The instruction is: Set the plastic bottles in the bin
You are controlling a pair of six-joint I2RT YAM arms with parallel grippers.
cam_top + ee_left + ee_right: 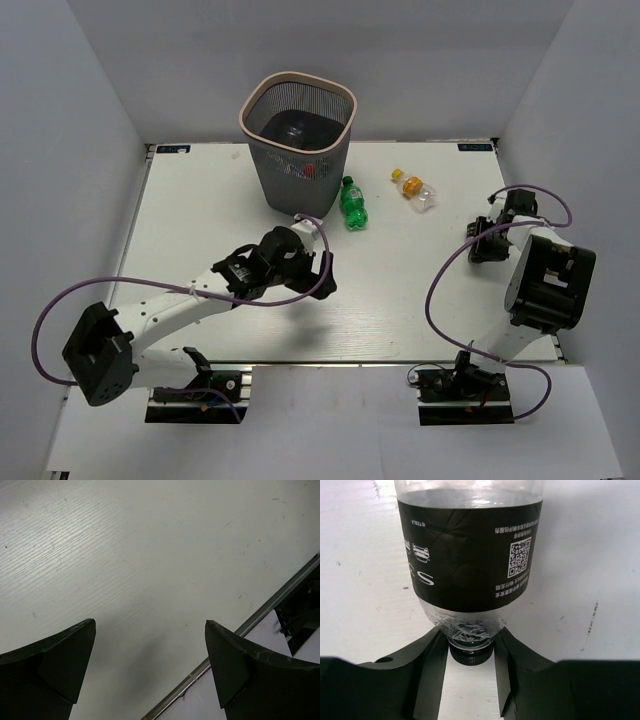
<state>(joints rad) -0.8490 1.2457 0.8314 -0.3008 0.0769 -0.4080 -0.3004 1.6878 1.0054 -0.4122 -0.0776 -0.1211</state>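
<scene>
Both fingers sit square on the dark-labelled bottle's neck (471,641), so my right gripper should keep lifting it over the bin's opening (299,115) and let it go there.
The bin (262,104), dark mesh with a pale rim, stands at the back centre, with bottles inside (296,131). A green bottle (353,203) lies just right of it. A clear bottle with an orange cap (415,189) lies further right. My right gripper (483,240) (470,665) sits at the right side, shut on the neck of a clear bottle with a dark label and dark cap (470,555); its fingers (427,670) press the neck on both sides, right by the cap. My left gripper (325,275) (150,624) is open and empty over bare table, in front of the bin.
The white table (200,200) is walled in by pale panels on three sides. Its metal front edge rail (240,630) runs close under the left gripper. Purple cables loop beside both arms.
</scene>
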